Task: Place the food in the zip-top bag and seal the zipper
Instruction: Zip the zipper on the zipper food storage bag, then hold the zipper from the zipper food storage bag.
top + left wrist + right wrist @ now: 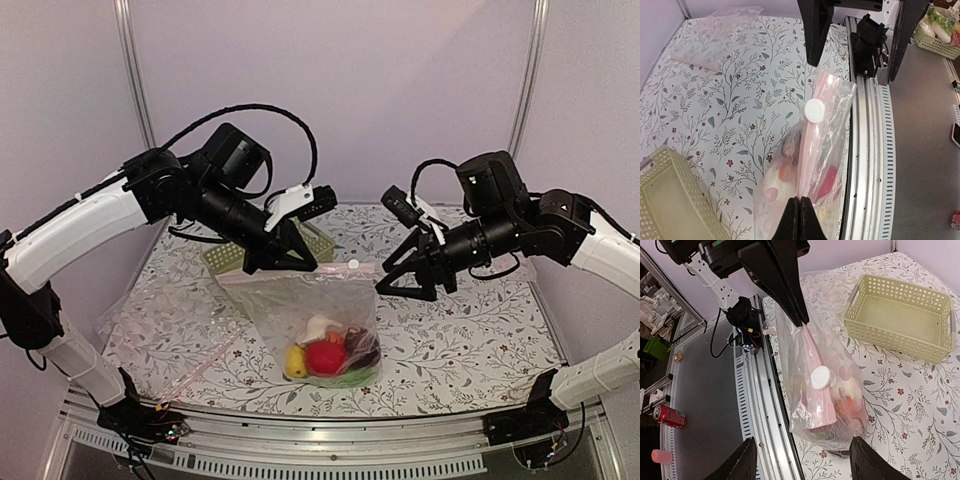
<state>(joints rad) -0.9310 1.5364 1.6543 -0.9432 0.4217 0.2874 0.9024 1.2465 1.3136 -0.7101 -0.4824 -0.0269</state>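
Observation:
My right gripper should pinch the zipper's end [368,268] past the white slider, since that end hangs free, before my left gripper moves over to the slider [353,264].
The zip-top bag [300,310] hangs upright over the table's front middle. The food lies at its bottom: a red ball [325,357], a yellow piece [296,362], a white piece [318,328], with orange, maroon and green beside them. My left gripper [290,262] is shut on the pink zipper [807,150] near the middle of the bag's top edge. The white slider [353,264] sits near the right end. My right gripper [405,283] stands open just right of the bag, with the slider [820,377] ahead of its spread fingers and nothing between them.
A light green lattice basket [235,255] stands behind the left gripper, empty in the right wrist view [900,315]. A second clear bag [160,320] lies flat at the left of the table. The metal front rail [867,150] runs close under the hanging bag.

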